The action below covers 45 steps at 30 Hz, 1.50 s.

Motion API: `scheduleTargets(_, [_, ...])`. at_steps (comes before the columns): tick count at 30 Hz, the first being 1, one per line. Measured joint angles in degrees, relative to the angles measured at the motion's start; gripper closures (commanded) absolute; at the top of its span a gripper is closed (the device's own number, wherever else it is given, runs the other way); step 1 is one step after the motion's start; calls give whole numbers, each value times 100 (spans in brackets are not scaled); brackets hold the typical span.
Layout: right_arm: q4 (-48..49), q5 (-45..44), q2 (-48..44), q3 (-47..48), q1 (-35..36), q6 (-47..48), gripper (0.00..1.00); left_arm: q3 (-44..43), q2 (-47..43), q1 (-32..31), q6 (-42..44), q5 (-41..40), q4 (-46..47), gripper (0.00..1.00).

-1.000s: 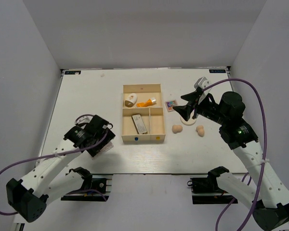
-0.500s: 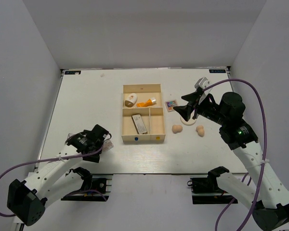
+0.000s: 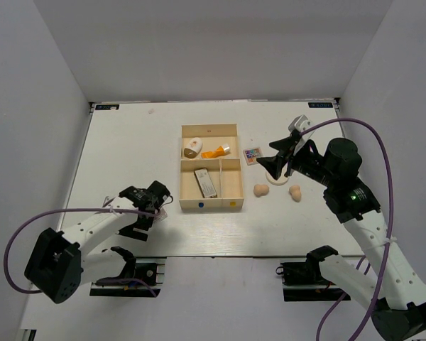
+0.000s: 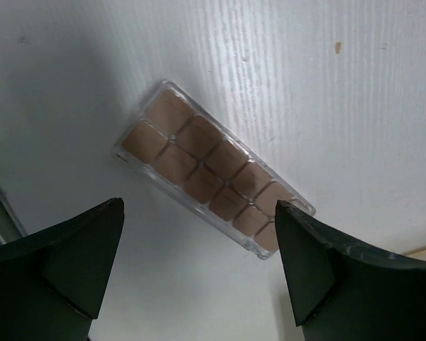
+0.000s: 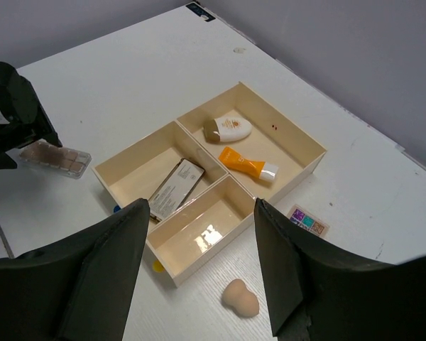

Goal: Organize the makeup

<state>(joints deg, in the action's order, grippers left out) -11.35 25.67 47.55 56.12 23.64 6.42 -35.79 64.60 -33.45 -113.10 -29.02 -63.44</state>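
The clear-cased brown palette (image 4: 211,170) lies at a slant across my left gripper's open fingers. I should lift clear and turn my left gripper so that it straddles the palette's long sides (image 4: 243,146).
My left gripper (image 3: 157,204) is open, low over the table left of the wooden tray (image 3: 182,170). The speckled brown palette (image 4: 211,177) lies flat on the table just beyond its fingertips, untouched; it also shows in the right wrist view (image 5: 55,156). My right gripper (image 3: 273,165) is open and empty, raised right of the tray. The orange tube (image 3: 216,151) and a white and brown bottle (image 3: 192,148) lie in the tray's back compartment. The pale, labelled flat box (image 3: 206,182) is in the front left one. The multicolour palette (image 3: 253,155), two peach sponges (image 3: 261,190) (image 3: 295,192) and the cream pad (image 3: 277,180) lie right of the tray.
The tray's front right compartment (image 5: 213,234) holds nothing. White walls close in the table on the left, back and right. The left arm lies along the near edge of the table.
The left arm has dropped lower and its gripper has swung right over the brown palette. The right arm has not moved.
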Motion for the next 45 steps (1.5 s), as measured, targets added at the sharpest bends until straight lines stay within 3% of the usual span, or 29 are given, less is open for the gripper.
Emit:
scheduleTargets(9, [4,-11,-31,-85,-20,2,33,-723,654,24,-33,-247,133,3])
scheduleTargets(13, [13,-22,-31,-87,-28,2,33,-1593,964,26,345,-667,-7,3])
scheduleTargets(15, [59,-24,-31,-109,-28,2,33,-2092,1126,33,1344,-909,114,3])
scheduleTargets(18, [92,-26,-26,-140,-33,2,33,-2531,1152,37,3580,-964,798,3])
scheduleTargets(23, [96,-26,-24,-155,-33,2,33,-2562,752,35,7278,-111,1847,2])
scheduleTargets(27, [98,-28,-24,-155,-33,0,33,-2721,732,35,9261,402,1871,2])
scheduleTargets(35, [98,-28,-26,-155,-33,0,32,-2887,1602,35,11615,977,931,2])
scheduleTargets(45, [105,-48,-31,-162,-37,0,32,-2859,1930,35,13125,1613,-127,2])
